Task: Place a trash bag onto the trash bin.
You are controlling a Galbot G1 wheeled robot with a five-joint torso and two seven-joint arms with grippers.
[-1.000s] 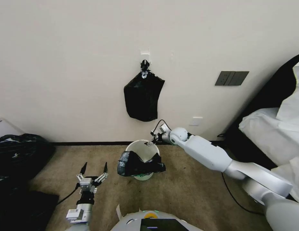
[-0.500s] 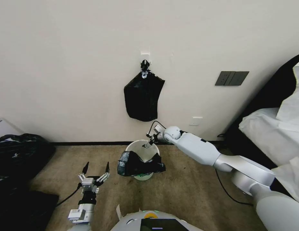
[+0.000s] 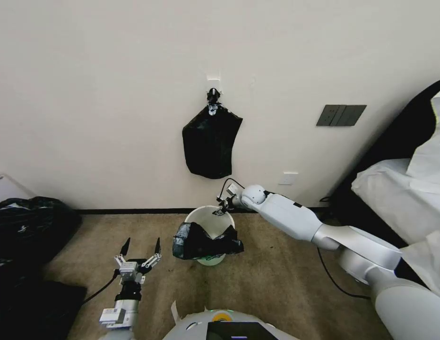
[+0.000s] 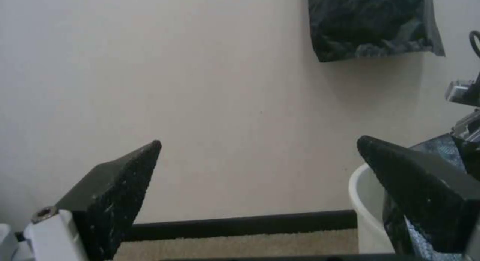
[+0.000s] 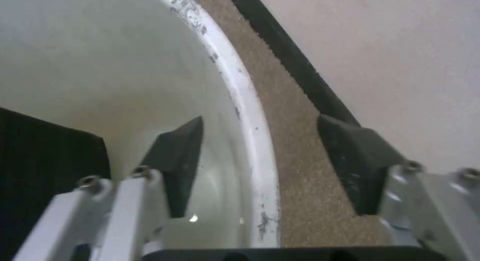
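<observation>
The black trash bag [image 3: 191,240] hangs limp over the trash bin's near rim [image 3: 216,244], so the trash bag should come along when the robot moves the trash bin by its rim.
The cream-white trash bin [image 3: 206,218] stands on the carpet near the wall. A crumpled glossy black trash bag [image 3: 205,242] is draped over its near rim and front side, leaving the bin's far half uncovered. My right gripper [image 3: 223,208] is at the far rim and closing on it. In the right wrist view its fingers [image 5: 180,159] straddle the bin's rim [image 5: 250,114], one inside and one over the carpet, with the trash bag [image 5: 45,152] dark at the side. My left gripper [image 3: 140,248] is open to the left of the bin, holding nothing; its own view [image 4: 260,141] faces the wall.
A knotted black bag bundle [image 3: 210,141] hangs from a wall hook above the bin. Bulky black sacks [image 3: 30,226] lie on the left. White-covered furniture [image 3: 409,189] stands at the right. A black cable [image 3: 338,283] runs over the carpet under my right arm.
My right arm has swung its elbow leftward, and its gripper has shifted slightly along the bin's far rim. The left gripper edged slightly right. The bag and bin have not moved.
</observation>
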